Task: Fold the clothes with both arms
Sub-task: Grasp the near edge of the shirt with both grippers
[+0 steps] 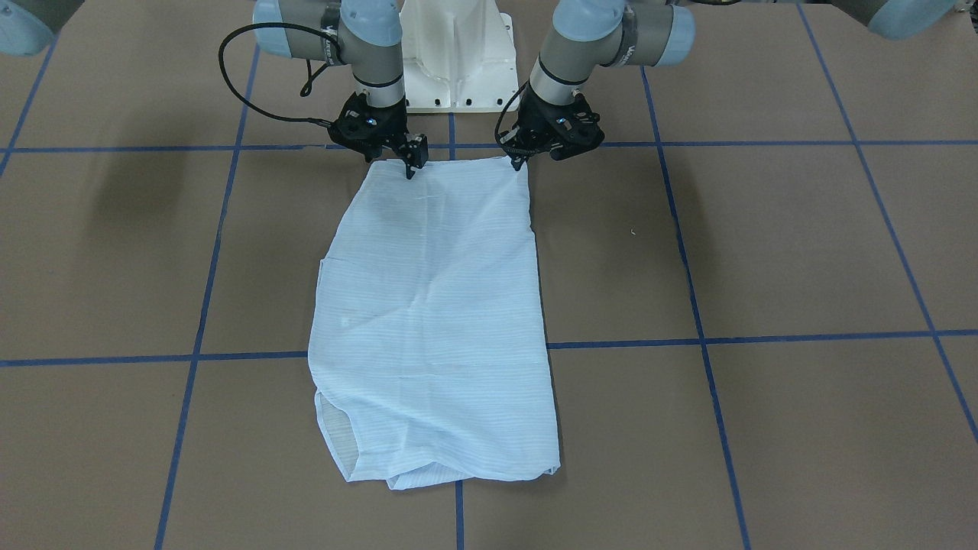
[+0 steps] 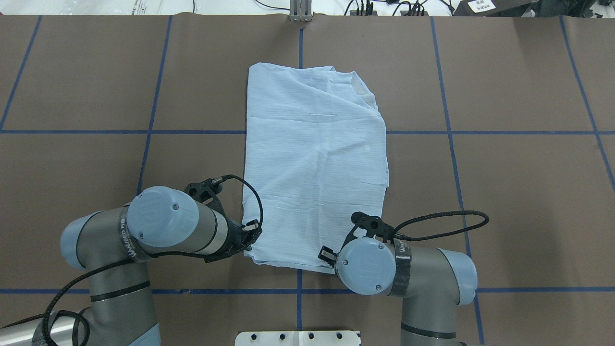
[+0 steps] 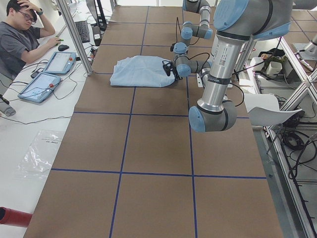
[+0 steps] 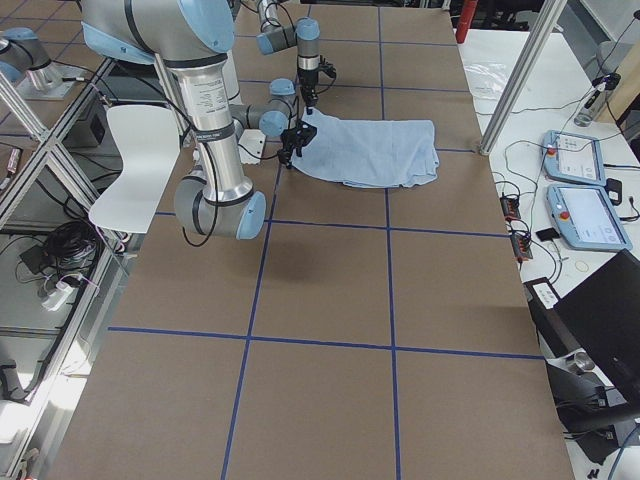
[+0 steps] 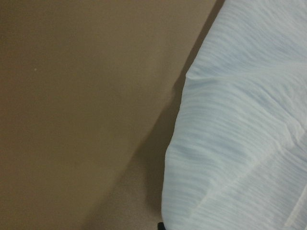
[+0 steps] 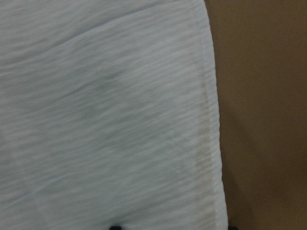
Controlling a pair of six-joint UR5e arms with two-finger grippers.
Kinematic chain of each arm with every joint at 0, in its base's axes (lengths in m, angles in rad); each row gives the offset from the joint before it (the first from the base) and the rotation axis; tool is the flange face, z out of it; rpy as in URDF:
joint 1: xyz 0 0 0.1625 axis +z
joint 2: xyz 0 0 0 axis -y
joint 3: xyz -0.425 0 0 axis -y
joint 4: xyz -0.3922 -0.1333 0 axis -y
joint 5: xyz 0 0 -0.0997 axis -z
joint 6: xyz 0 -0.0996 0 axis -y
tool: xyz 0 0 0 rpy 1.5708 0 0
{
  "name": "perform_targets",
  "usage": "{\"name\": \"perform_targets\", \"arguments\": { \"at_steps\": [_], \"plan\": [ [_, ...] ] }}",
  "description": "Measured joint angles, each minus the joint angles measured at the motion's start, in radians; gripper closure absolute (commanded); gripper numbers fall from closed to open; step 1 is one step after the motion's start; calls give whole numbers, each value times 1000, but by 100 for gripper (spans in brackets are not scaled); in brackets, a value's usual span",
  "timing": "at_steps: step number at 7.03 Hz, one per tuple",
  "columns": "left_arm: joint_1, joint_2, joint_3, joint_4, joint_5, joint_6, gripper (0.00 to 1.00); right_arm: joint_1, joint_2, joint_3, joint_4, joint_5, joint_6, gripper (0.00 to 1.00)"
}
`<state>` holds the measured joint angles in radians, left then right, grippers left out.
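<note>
The pale-blue shirt [image 1: 431,307] should double up and slide toward me when I fold its near end over, because its far end [image 1: 435,463] is limp and loose.
The pale-blue shirt [image 1: 432,321] lies folded into a long strip on the brown table, its collar end far from the robot [image 2: 358,86]. My left gripper [image 1: 522,163] is at the shirt's near corner on my left. In the left wrist view the cloth edge [image 5: 230,143] stands off the table with a shadow under it, and one dark tip [image 5: 161,225] shows at the edge, so the jaws look shut on it. My right gripper [image 1: 410,171] is at the other near corner. In the right wrist view its two fingertips [image 6: 114,227] stand apart, astride the hem [image 6: 211,143].
The white pedestal base [image 1: 456,57] stands just behind both grippers. Blue tape lines [image 1: 688,340] cross the table. A person sits at a side desk with tablets [image 3: 47,74] beyond the table's far edge. A white chair [image 4: 135,165] stands on the robot's side.
</note>
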<state>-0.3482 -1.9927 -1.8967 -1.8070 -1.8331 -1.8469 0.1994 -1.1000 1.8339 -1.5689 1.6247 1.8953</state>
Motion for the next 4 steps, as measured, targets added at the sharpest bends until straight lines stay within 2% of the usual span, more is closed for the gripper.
{"name": "perform_targets", "arguments": {
  "at_steps": [4],
  "plan": [
    [0, 0, 9, -1, -1, 0, 100, 14, 5, 5, -3, 2, -4, 100]
  ]
}}
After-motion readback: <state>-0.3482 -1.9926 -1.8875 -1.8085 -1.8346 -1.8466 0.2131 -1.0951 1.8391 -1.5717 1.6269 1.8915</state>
